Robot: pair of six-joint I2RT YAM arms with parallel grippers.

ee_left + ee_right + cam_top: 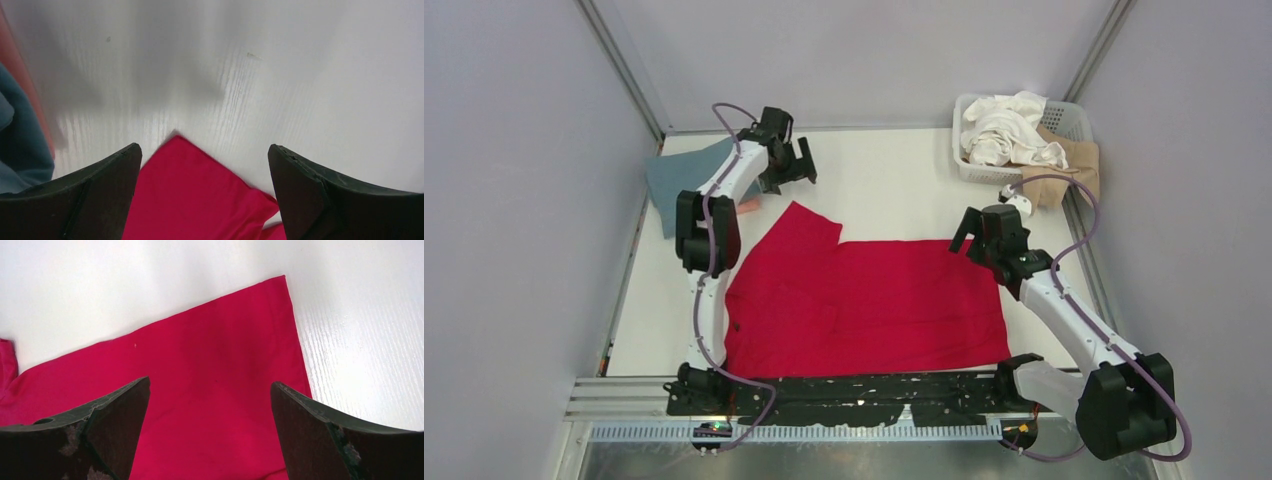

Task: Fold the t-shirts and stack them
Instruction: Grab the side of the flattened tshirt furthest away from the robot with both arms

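Observation:
My left gripper should go on down until its open fingers pinch the red sleeve's far corner (795, 206), which lies between them, clear of the salmon pink shirt (750, 205).
A bright red t-shirt (864, 300) lies spread flat on the white table, one sleeve pointing to the far left. My left gripper (790, 168) is open and empty above that sleeve's tip (190, 190). My right gripper (984, 240) is open and empty above the shirt's far right corner (225, 355). A teal-blue shirt (686, 180) lies folded at the far left, with a salmon pink one (746, 204) under its edge. A white shirt (1009, 130) and a tan shirt (1074, 165) sit in and over the basket.
A white slotted plastic basket (1074, 118) stands at the far right corner. Grey walls close in the table on three sides. A black rail (864, 390) runs along the near edge between the arm bases.

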